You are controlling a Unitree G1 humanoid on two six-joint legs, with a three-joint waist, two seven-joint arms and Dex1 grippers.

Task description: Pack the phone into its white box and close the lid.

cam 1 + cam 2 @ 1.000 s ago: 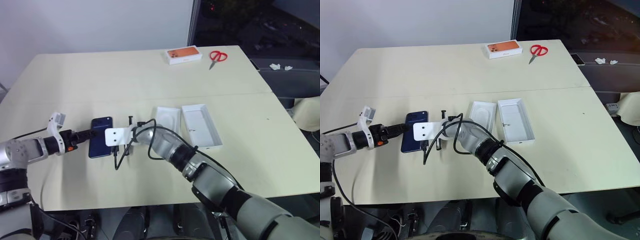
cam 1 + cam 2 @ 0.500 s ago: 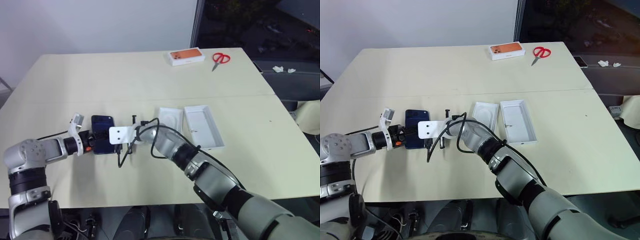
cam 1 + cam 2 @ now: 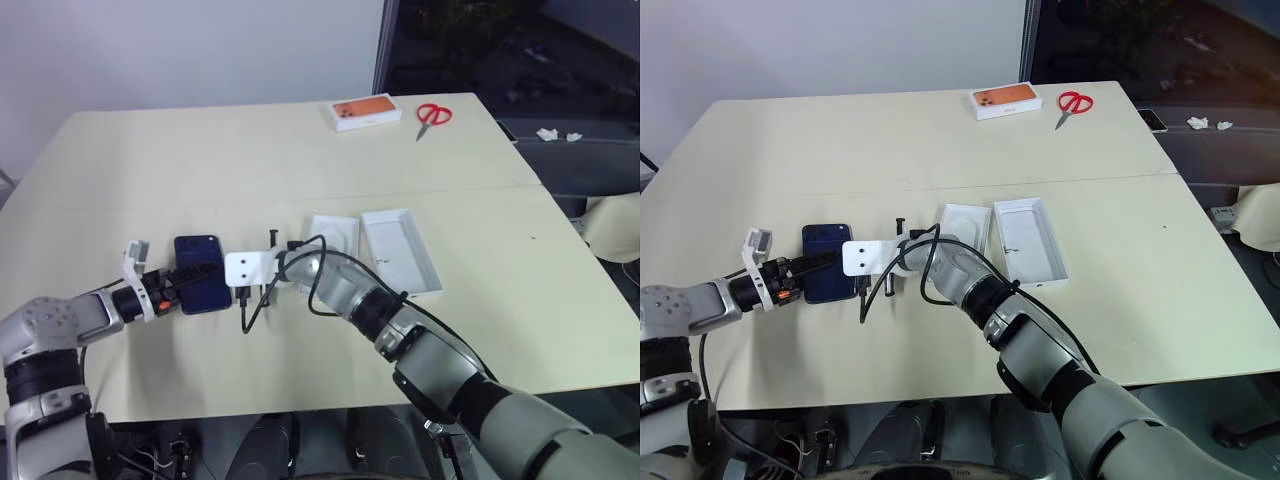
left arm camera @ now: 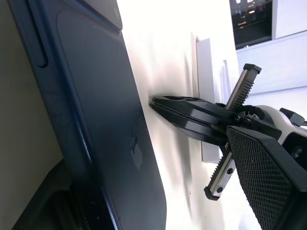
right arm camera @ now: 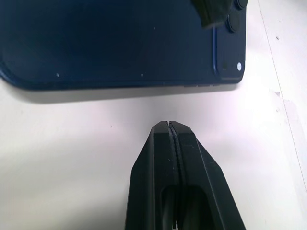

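Observation:
The phone (image 3: 203, 274) should come to rest flat inside with its back up when I lower it in, because the white box's open top (image 3: 336, 232) looks just larger than the phone.
The dark navy phone (image 3: 203, 290) lies flat on the table, back up, at the left. My left gripper (image 3: 198, 279) reaches in from its left and is open, with the phone (image 4: 91, 120) between its fingers; one ribbed pad (image 4: 268, 177) stands clear of the phone. My right gripper (image 5: 169, 125) is shut, its tip just off the phone's right long edge (image 5: 120, 43). The white box (image 3: 334, 240) lies open right of centre, and a white sheet with an oval recess seems to sit in it. The lid (image 3: 402, 251) lies beside it, plain white inside facing up.
An orange-topped white box (image 3: 365, 111) and red scissors (image 3: 435, 113) sit at the table's far edge. A black cable (image 3: 255, 305) loops from my right wrist back along the right arm. A dark seam (image 3: 450, 187) crosses the tabletop.
My left gripper has rolled and slid further in over the phone from its left side. The right gripper stays shut at the phone's right edge. The head view has shifted a little.

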